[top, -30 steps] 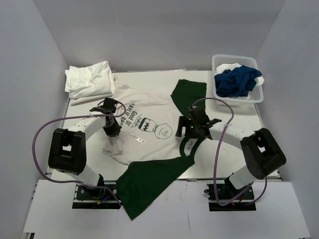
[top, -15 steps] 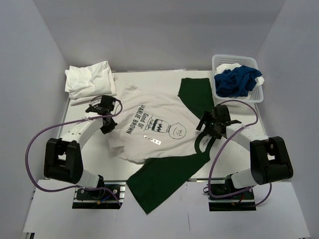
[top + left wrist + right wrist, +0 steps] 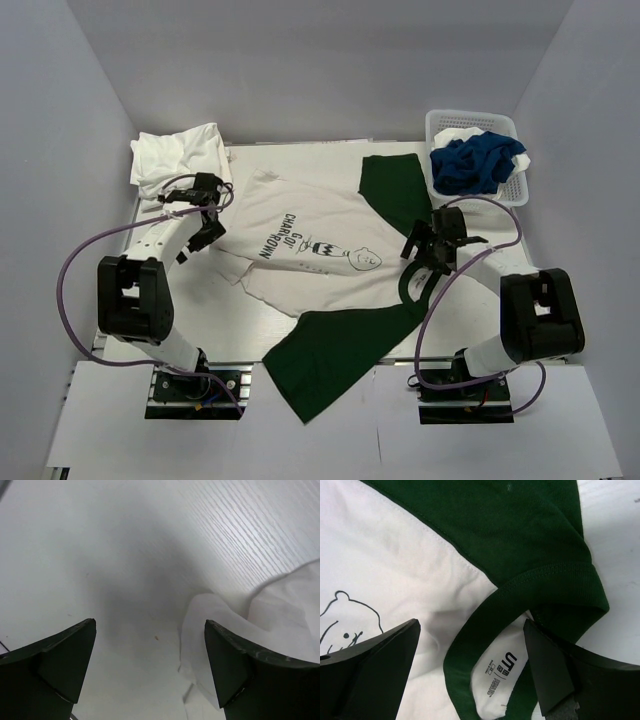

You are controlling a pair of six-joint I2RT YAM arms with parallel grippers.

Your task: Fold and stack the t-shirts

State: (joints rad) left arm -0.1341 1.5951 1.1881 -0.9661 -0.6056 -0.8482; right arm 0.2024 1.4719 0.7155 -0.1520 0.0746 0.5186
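The robot's left gripper should pull the hem [image 3: 233, 268] flat before the robot folds, because a crease runs through the lettering [image 3: 276, 241] and the white edge beside the left gripper lies rumpled.
A white t-shirt with a black cartoon figure and lettering [image 3: 310, 250] lies spread across the table. Dark green cloth [image 3: 335, 345] joins it along its right side and near edge. My left gripper [image 3: 204, 226] [image 3: 150, 650] is open over bare table, just left of the shirt's rumpled white edge [image 3: 280, 610], with nothing between its fingers. My right gripper [image 3: 420, 256] [image 3: 470, 655] hangs open over the green collar band [image 3: 470, 630] and its white label [image 3: 502, 672], gripping nothing. A folded pile of white t-shirts [image 3: 180, 160] sits at the far left.
A white mesh basket [image 3: 438, 122] at the far right corner holds a crumpled royal blue t-shirt [image 3: 475, 165] over white cloth. Grey walls close in the table on three sides. The green cloth overhangs the near edge between the arm bases.
My left gripper has opened, let go of the shirt's white edge and drawn back toward the far left. The shirt has been pulled to the right, and a fold now runs across its print. My right gripper stayed open, shifting well to the right.
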